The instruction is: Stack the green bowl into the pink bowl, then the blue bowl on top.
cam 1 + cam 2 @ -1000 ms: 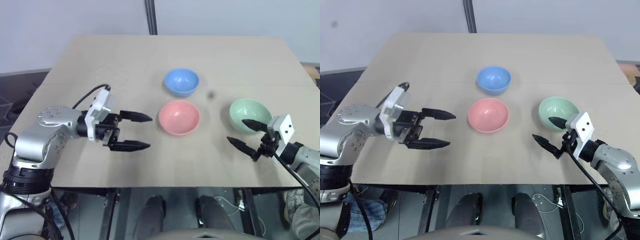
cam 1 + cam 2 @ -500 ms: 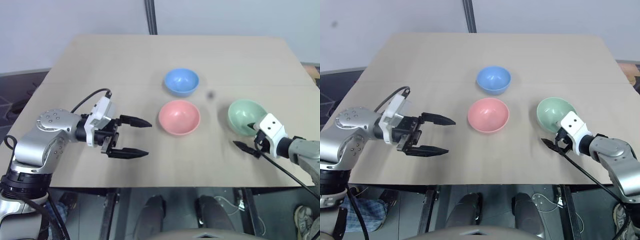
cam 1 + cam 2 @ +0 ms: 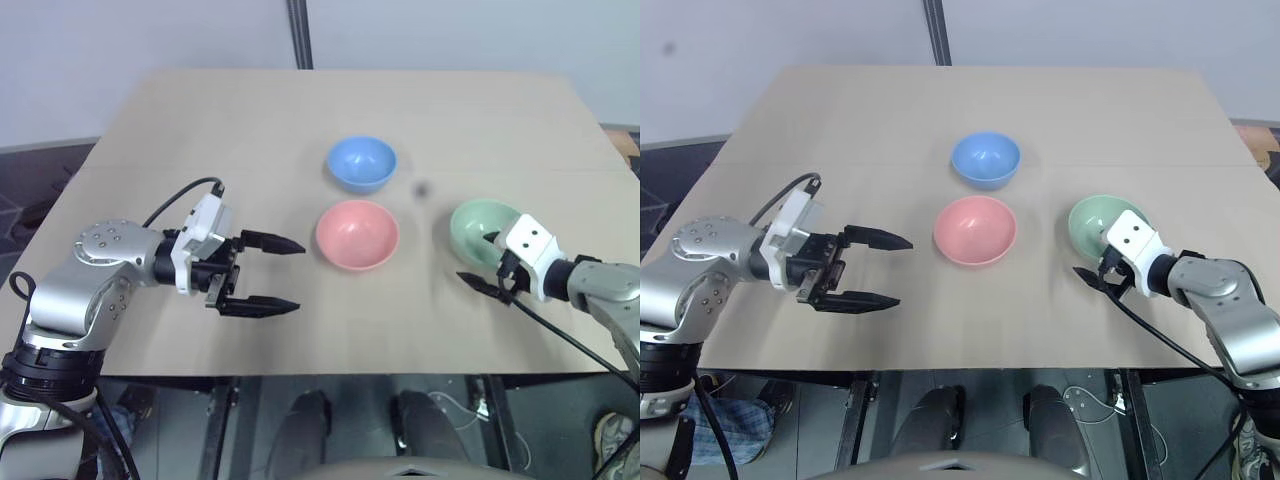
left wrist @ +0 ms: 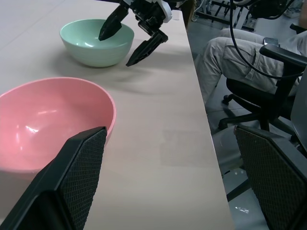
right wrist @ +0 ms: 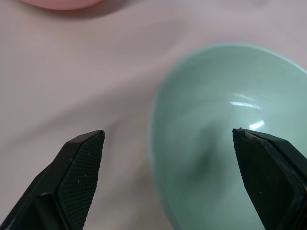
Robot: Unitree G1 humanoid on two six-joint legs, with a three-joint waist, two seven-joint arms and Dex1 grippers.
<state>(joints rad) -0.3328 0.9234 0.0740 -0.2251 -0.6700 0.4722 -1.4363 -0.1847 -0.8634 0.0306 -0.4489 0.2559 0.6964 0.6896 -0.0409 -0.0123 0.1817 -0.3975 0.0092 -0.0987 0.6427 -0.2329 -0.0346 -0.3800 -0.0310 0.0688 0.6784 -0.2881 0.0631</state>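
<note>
The green bowl (image 3: 480, 230) and the pink bowl's opening (image 3: 357, 233) are about the same width. The green bowl will nest in the pink bowl with its own rim standing higher when I lower it.
Three small bowls sit on the table (image 3: 250, 130): the blue bowl (image 3: 362, 162) at the back, the pink bowl (image 3: 357, 233) in front of it, and the green bowl (image 3: 472, 222) to the right. My right gripper (image 3: 476, 257) is open and straddles the green bowl's near rim (image 5: 158, 120), one finger over its inside and one outside. The left wrist view shows that gripper (image 4: 115, 50) at the green bowl (image 4: 91, 48). My left gripper (image 3: 300, 276) hangs open and empty left of the pink bowl (image 4: 48, 120), pointing at it.
A small dark spot (image 3: 421, 187) on my left eye's lens shows between the blue and green bowls. Past the table's near edge a person's legs (image 4: 225, 52) and a black office chair (image 4: 268, 81) are close by. Bare tabletop lies behind and left of the bowls.
My right gripper has moved in toward the green bowl and rolled, so its fingers now straddle the rim. The green bowl seems nudged slightly toward the pink one. The left gripper has stayed put.
</note>
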